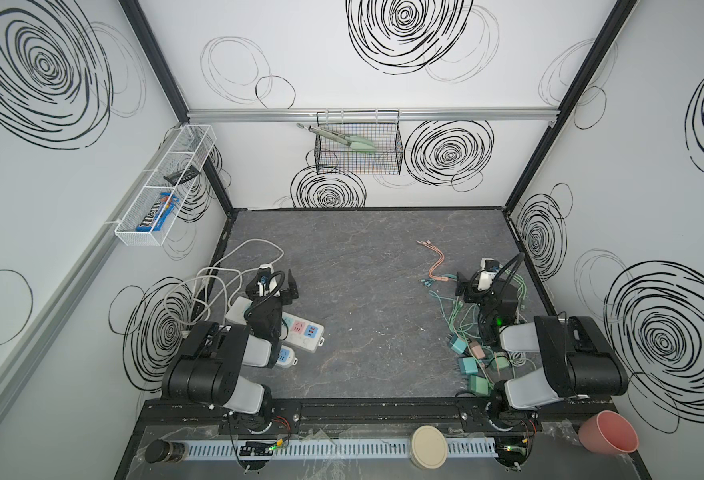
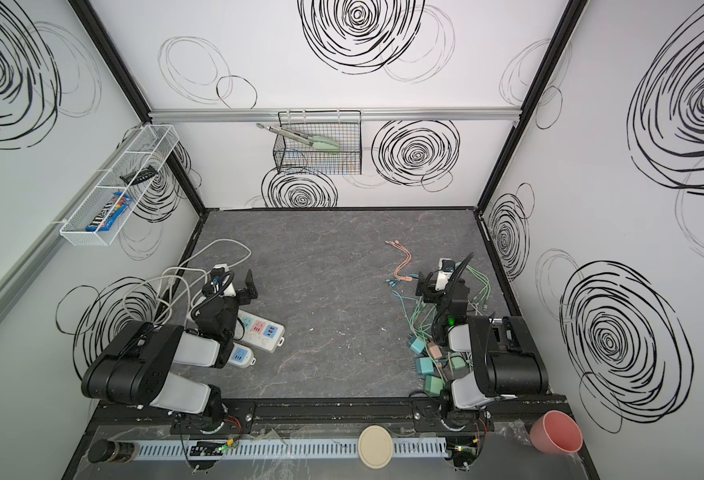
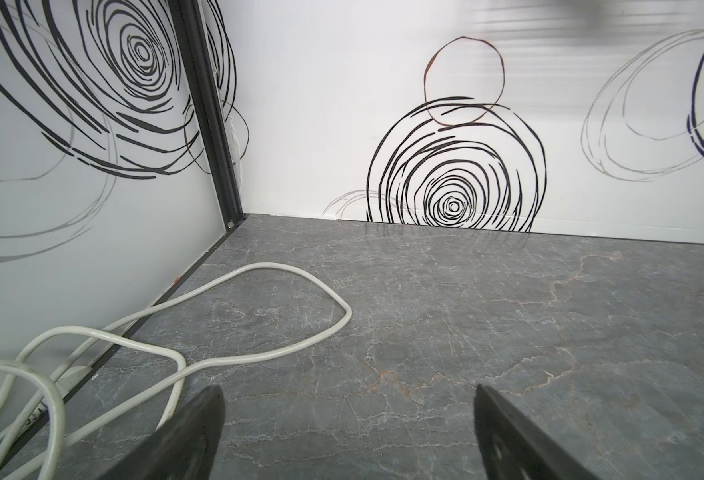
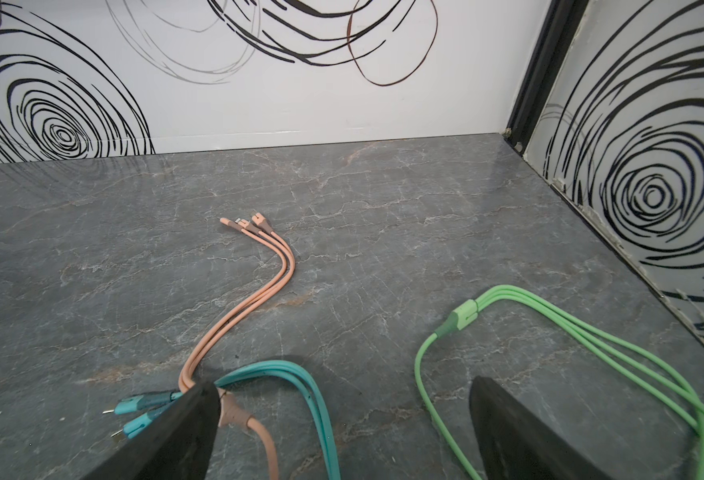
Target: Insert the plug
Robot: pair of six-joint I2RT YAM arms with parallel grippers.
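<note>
My left gripper should first move the power strip with pink and blue sockets (image 1: 302,330) to the open middle (image 1: 321,288), because it lies next to another one, far from the plugs.
Two white power strips lie at the left in both top views, one with pink and blue sockets (image 1: 302,332) (image 2: 261,330) and one with a blue socket (image 1: 285,355). My left arm partly covers them. Several teal charger plugs (image 1: 466,365) (image 2: 425,365) and a pink one (image 1: 475,349) lie in tangled cables at the right, beside my right arm. My left gripper (image 1: 275,282) (image 3: 347,392) hovers open over bare table past the strips. My right gripper (image 1: 481,282) (image 4: 344,384) is open and empty above orange (image 4: 258,291), teal (image 4: 300,374) and green (image 4: 508,307) cables.
White power cords (image 3: 258,270) loop along the left wall. A black wire basket (image 1: 358,166) with tongs hangs on the back wall, and a white wire rack (image 1: 163,187) on the left wall. A pink cup (image 1: 607,432), round lid (image 1: 428,446) and dark jar (image 1: 165,451) sit on the front ledge.
</note>
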